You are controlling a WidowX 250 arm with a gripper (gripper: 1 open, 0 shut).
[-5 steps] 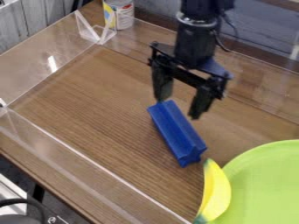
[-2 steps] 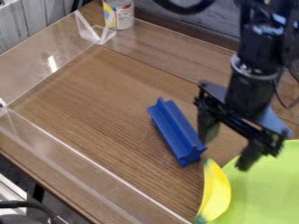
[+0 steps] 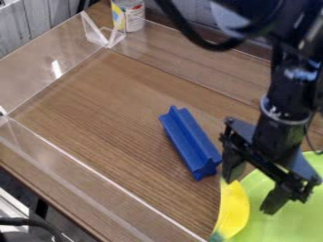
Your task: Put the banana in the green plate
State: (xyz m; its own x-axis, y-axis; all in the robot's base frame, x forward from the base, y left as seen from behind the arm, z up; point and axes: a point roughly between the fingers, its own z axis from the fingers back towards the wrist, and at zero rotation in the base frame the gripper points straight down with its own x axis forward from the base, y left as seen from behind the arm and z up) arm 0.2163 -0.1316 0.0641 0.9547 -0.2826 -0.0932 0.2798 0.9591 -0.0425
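Observation:
The banana's upper end is just below my open fingers, with the blue block outside them, so my gripper keeps descending until they close on that end.
The banana is a bright-yellow curved toy lying at the bottom right, along the left edge of the green plate, which is partly covered by the arm. My gripper points straight down just above the banana's upper end, its two black fingers spread wide with nothing between them. The upper tip of the banana is partly hidden behind the left finger.
A blue ridged block lies on the wooden table just left of the gripper. Clear acrylic walls border the table at left and back. A white can stands at the back left.
The arm has swung from above the blue block toward the lower right and come down over the banana's end beside the plate. The jaws stayed wide apart. Banana and block have not moved.

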